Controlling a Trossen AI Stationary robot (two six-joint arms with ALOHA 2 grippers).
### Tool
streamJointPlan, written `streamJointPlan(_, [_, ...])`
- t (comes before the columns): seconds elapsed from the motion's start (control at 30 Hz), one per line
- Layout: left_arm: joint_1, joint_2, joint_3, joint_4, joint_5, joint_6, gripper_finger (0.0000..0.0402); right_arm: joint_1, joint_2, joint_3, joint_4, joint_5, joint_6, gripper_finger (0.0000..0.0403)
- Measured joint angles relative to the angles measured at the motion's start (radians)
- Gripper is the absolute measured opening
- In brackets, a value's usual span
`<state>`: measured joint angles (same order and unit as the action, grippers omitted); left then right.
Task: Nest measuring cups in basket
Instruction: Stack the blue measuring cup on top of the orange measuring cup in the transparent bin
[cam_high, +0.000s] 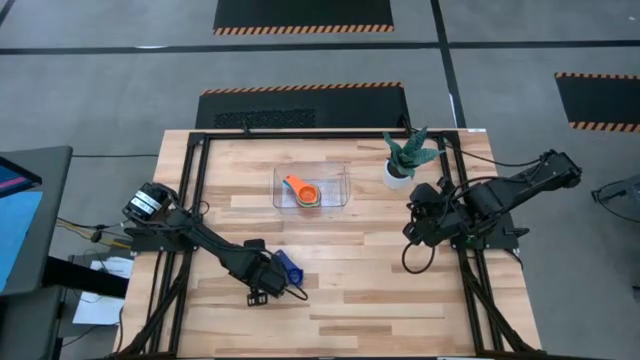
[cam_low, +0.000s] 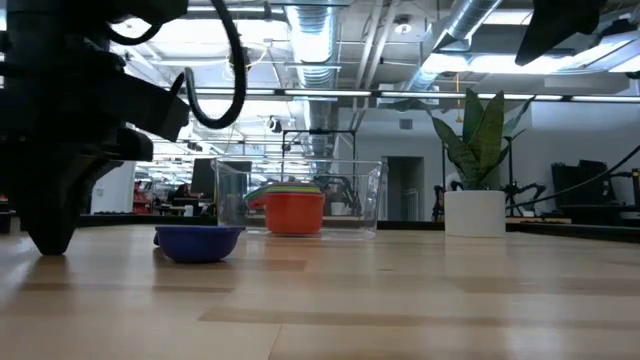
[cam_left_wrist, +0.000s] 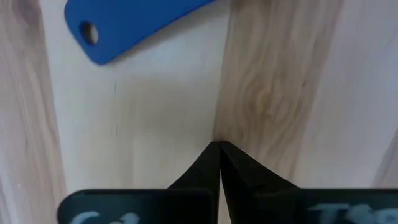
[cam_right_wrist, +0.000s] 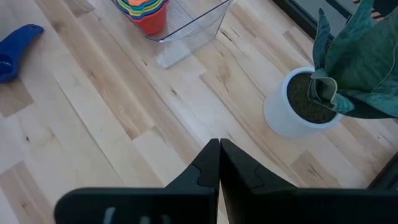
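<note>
I should keep pushing the blue cup (cam_high: 290, 267) across the open wood (cam_high: 334, 264) until it gets to the middle of the table, because my left gripper's closed fingers are low beside the cup.
A dark blue measuring cup (cam_high: 290, 267) sits upright on its base on the bare wood at the front left; it also shows in the low view (cam_low: 198, 241). My left gripper (cam_left_wrist: 219, 144) is shut and points straight down, its tips low at the tabletop (cam_low: 50, 245). It stands beside the cup's flat handle (cam_left_wrist: 124, 22) and apart from it. The clear basket (cam_high: 280, 175) stands mid-table and holds a nested stack of cups, orange uppermost (cam_high: 305, 192). My right gripper (cam_right_wrist: 219, 142) is shut and empty, raised over the right side of the table.
A white pot with a green plant (cam_high: 405, 158) stands at the back right, close to the right arm. A black frame (cam_high: 195, 200) runs along the table's left, far and right sides. Open wood lies between the blue cup and the basket.
</note>
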<state>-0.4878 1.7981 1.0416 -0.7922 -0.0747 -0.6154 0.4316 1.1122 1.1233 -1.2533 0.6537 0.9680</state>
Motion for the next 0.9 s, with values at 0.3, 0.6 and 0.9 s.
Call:
streamJointPlan(0.3, [0.042,0.002,0.005,0.081,0.023,0.076,0.0,0.0,0.0,0.0,0.0,0.0,-0.008,0.0033])
streamJointPlan(0.6, [0.087,0.006,0.012,0.323,-0.055,0.076,0.0,0.0,0.0,0.0,0.0,0.0,-0.008,0.0033])
streamJointPlan(0.9, [0.128,0.006,0.011,0.353,-0.002,0.054,0.0,0.0,0.0,0.0,0.0,0.0,-0.008,0.0033])
